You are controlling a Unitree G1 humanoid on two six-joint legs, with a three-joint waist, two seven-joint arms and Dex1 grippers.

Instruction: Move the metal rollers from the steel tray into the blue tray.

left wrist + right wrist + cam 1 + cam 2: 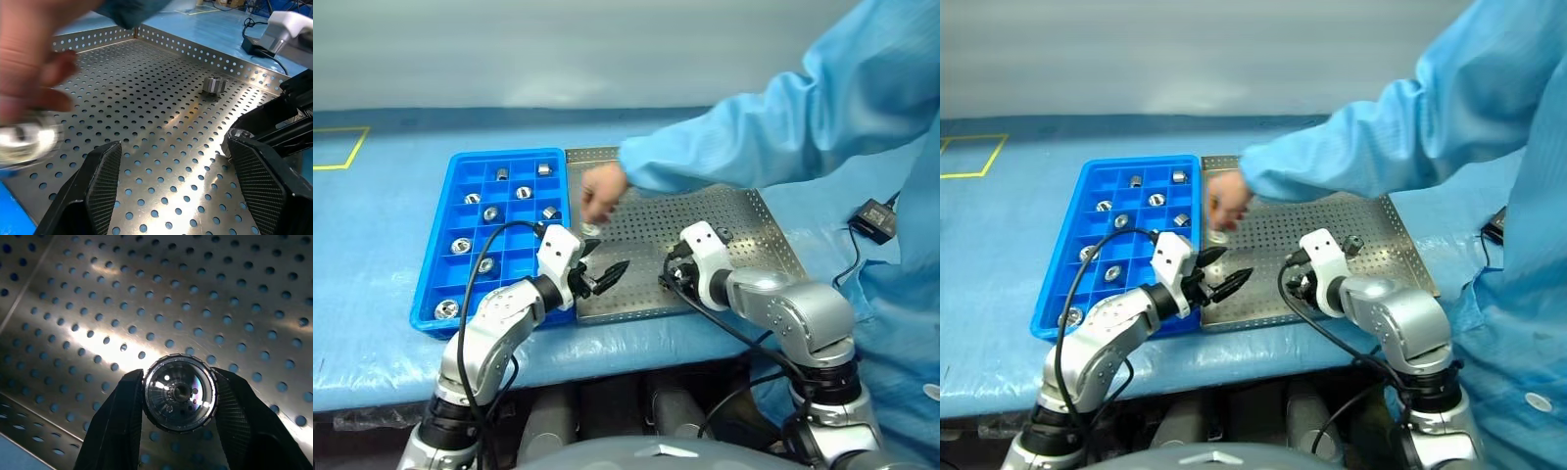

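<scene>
My right gripper is holding the metal roller [180, 392] centered in its fingers, so I should keep carrying it until it is over an empty compartment in the blue tray's front row [554, 316].
The steel tray [705, 206] lies in the middle of the blue-covered table, with the blue tray [435, 294] against its left side. Several metal rollers [490, 213] sit in the blue tray's compartments. One roller [213, 84] rests on the steel tray's perforated floor near its right side. My right gripper [178, 378] is shut on another metal roller [179, 392] just above the steel tray's front part. My left gripper [605, 262] hangs open over the steel tray's front left corner, holding nothing.
A person in a blue sleeve [744, 147] reaches over the steel tray from the right. The hand [602, 194] holds a roller [590, 230] close above the tray, near my left gripper. A black box with a cable [876, 217] lies at the right.
</scene>
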